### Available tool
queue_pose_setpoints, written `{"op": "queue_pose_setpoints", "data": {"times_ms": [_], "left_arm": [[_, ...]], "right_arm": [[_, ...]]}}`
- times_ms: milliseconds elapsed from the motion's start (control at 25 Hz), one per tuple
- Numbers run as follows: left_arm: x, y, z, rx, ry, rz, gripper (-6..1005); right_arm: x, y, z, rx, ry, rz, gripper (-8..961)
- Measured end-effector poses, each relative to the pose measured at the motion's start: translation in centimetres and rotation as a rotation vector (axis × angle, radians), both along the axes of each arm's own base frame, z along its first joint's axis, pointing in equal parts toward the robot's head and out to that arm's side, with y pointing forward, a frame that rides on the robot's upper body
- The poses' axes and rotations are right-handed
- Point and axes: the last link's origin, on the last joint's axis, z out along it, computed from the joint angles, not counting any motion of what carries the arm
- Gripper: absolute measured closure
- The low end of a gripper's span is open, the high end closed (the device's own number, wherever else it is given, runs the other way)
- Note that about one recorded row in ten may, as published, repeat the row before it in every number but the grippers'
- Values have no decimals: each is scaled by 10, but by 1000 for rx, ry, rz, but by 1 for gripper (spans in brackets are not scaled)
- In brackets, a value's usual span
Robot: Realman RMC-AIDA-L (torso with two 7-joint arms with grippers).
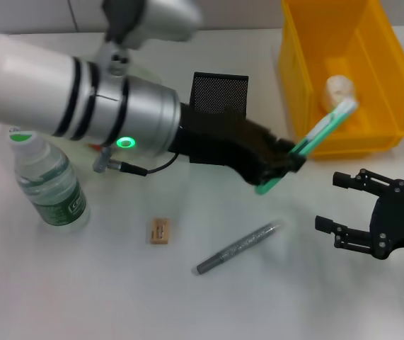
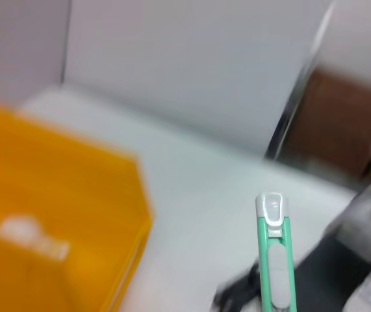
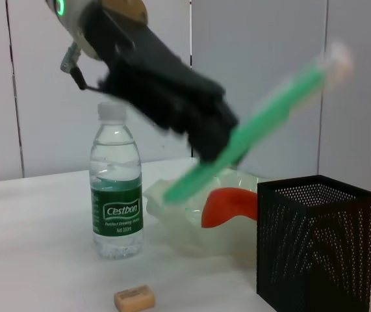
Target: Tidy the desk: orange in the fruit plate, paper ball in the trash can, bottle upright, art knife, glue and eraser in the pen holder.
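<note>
The green art knife [image 1: 322, 132] leans toward the yellow trash can. My left gripper should swing back and turn the knife upright over the black mesh pen holder [image 1: 219, 93].
My left gripper [image 1: 281, 167] is shut on the green art knife [image 1: 322, 134], held tilted in the air between the black mesh pen holder [image 1: 219, 92] and the yellow trash can [image 1: 343, 42]. The knife [image 2: 273, 260] also shows at the lower right of the left wrist view. A paper ball [image 1: 339, 88] lies inside the can. The water bottle [image 1: 49, 180] stands upright at the left. A tan eraser [image 1: 160, 231] and a grey marker pen [image 1: 238, 248] lie on the table in front. The orange [image 3: 227, 205] sits in the pale fruit plate [image 3: 185, 224]. My right gripper [image 1: 350, 209] hovers open at the right.
The left arm [image 1: 81, 92] spans the table's left half and hides the fruit plate in the head view. The white table [image 1: 117, 297] carries everything. In the right wrist view the bottle [image 3: 115, 195], eraser [image 3: 134, 298] and pen holder [image 3: 315, 240] stand apart.
</note>
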Motion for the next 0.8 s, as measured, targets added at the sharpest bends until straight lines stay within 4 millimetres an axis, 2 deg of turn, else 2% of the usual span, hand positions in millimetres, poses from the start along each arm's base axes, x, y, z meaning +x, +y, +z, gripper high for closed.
{"op": "queue_pose_setpoints", "data": {"times_ms": [40,80,120,200,240,320,480,680,720,800], "left_arm": [[0,0,0,0,0,0,799],[-5,-2,2,2,-114,-21,798],[-5,-2,2,2,-114,-21,798],[-17,-2,0,13,-275,-21,797],[-17,-2,0,13,-275,-21,796],[-26,-1,-2,43,-381,-23,795],[-53,-13,-15,191,-587,-96,793],[-61,-24,-26,317,-622,-172,790],[-62,-32,-35,391,-618,-234,790],[-62,-36,-40,444,-608,-271,789]], "right_arm": [[0,0,0,0,0,0,183],[0,0,0,0,1,0,184],[0,0,0,-1,2,1,184],[0,0,0,-2,4,2,184],[0,0,0,-2,4,2,184],[0,0,0,-2,4,1,184],[0,-1,0,-4,6,-1,185],[0,-1,0,-5,7,-5,186],[0,-1,0,-5,7,-7,186],[0,0,0,-5,5,-9,186]]}}
